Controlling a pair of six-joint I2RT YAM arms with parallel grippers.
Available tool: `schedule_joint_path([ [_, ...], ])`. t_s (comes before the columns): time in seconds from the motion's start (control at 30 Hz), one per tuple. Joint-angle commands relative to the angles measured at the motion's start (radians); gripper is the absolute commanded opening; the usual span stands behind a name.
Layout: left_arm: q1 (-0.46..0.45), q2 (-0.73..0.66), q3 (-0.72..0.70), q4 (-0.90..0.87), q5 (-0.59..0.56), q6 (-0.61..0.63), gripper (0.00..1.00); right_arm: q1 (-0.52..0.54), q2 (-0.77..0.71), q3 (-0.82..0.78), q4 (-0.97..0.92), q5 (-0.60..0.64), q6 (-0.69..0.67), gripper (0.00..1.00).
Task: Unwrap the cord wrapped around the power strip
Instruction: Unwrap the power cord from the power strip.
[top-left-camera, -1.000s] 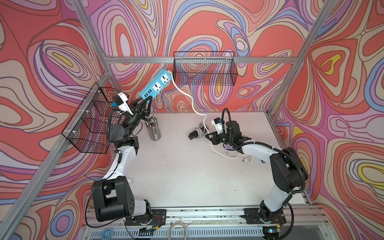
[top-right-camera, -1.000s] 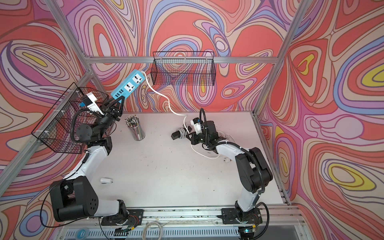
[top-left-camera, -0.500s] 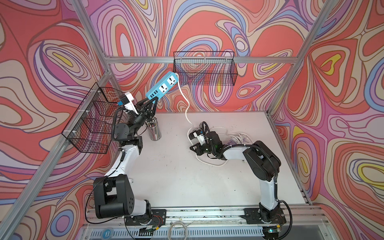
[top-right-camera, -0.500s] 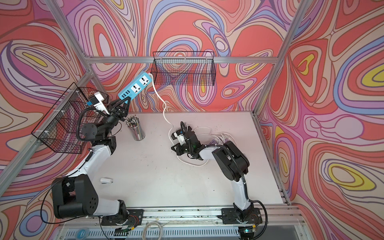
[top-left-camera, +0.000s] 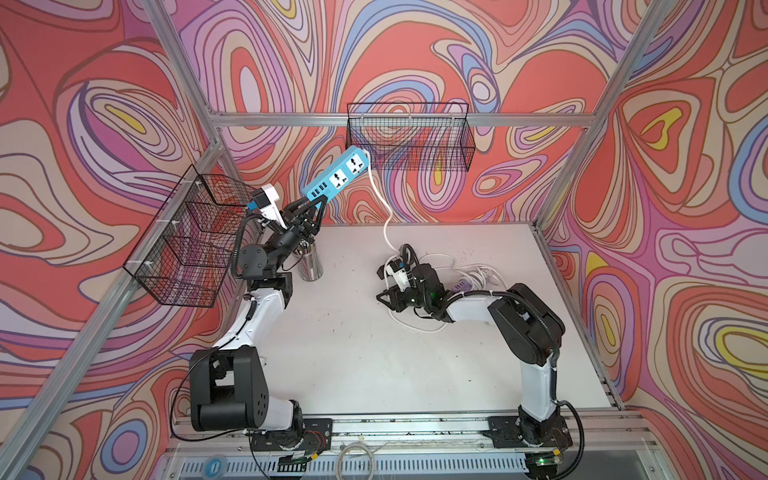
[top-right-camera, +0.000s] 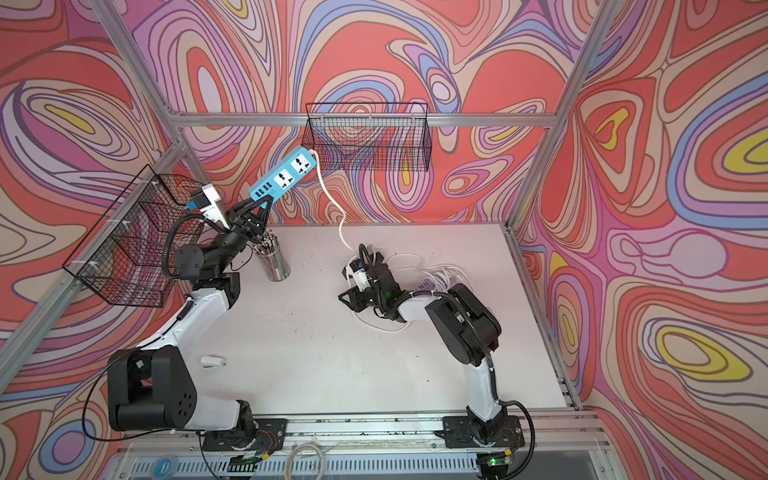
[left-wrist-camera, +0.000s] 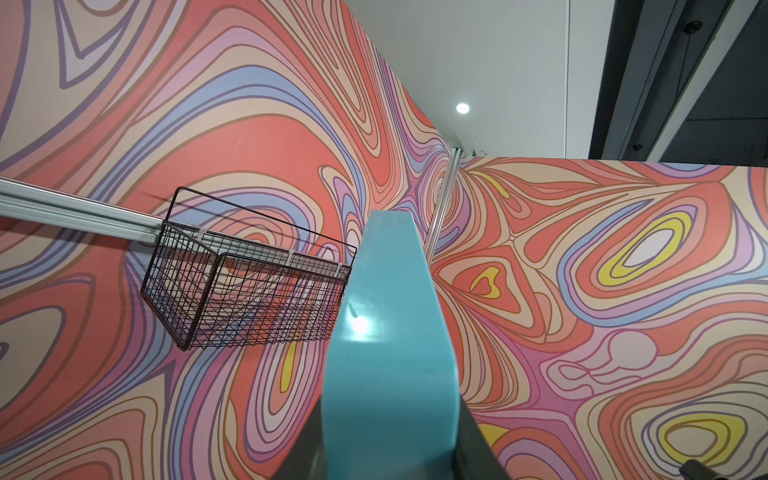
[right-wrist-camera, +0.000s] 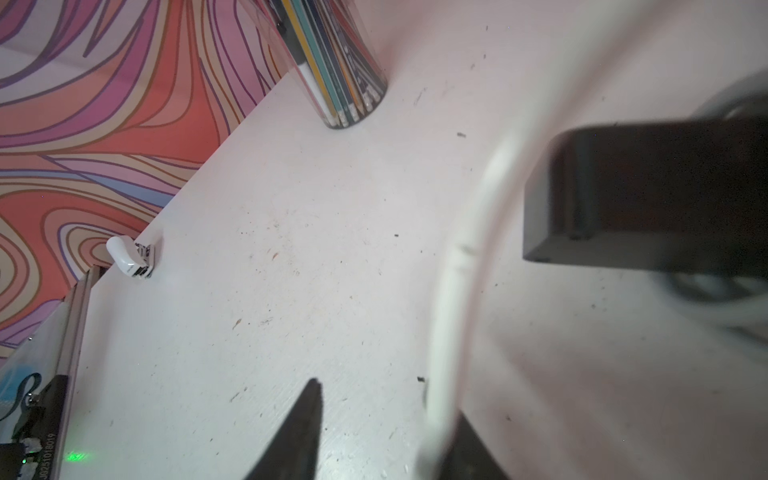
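Note:
My right gripper should leave the cord and take the power strip's far end (top-left-camera: 355, 163), because my left gripper is holding the blue power strip (top-left-camera: 327, 185) far away from the cable pile.
The blue power strip (top-left-camera: 336, 176) (top-right-camera: 282, 176) (left-wrist-camera: 390, 332) hangs tilted in the air near the back wall. My left gripper (top-left-camera: 318, 200) (top-right-camera: 266, 202) (left-wrist-camera: 390, 457) is shut on its near end. A white cord (top-left-camera: 380, 199) (top-right-camera: 330, 195) leaves the strip's far end, drops to the table and loops under my right arm. My right gripper (top-left-camera: 380, 289) (top-right-camera: 344, 293) (right-wrist-camera: 386, 399) lies low over the table with its jaws apart. In the right wrist view the cord (right-wrist-camera: 457, 266) runs along the inside of one finger, unclamped.
A black wire basket (top-left-camera: 409, 137) hangs on the back wall close to the strip's far end, and another wire basket (top-left-camera: 187, 241) hangs on the left wall. A pencil cup (top-left-camera: 309, 264) (right-wrist-camera: 332, 62) stands below the left gripper. A cable pile (top-left-camera: 473, 276) lies at the back right. A small white object (top-right-camera: 213, 360) sits front left.
My right gripper swung left and down to the table, then opened and let go of the cord. The left arm moved the strip right, toward the back basket.

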Motion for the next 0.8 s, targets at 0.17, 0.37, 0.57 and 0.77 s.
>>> schedule_joint_path([
  [0.17, -0.007, -0.006, 0.022, 0.096, -0.003, -0.005, 0.00, -0.058, -0.247, 0.002, -0.166, 0.148, -0.181, 0.96],
  [0.37, -0.007, -0.006, 0.016, 0.094, -0.006, 0.008, 0.00, -0.069, -0.344, 0.024, -0.353, 0.202, -0.284, 0.98],
  [0.57, 0.004, -0.014, 0.011, 0.083, -0.013, 0.025, 0.00, -0.092, -0.370, 0.033, -0.551, 0.179, -0.333, 0.98],
  [0.77, 0.032, -0.021, 0.001, 0.074, -0.033, 0.035, 0.00, -0.093, -0.415, -0.090, -0.437, 0.098, -0.259, 0.98],
])
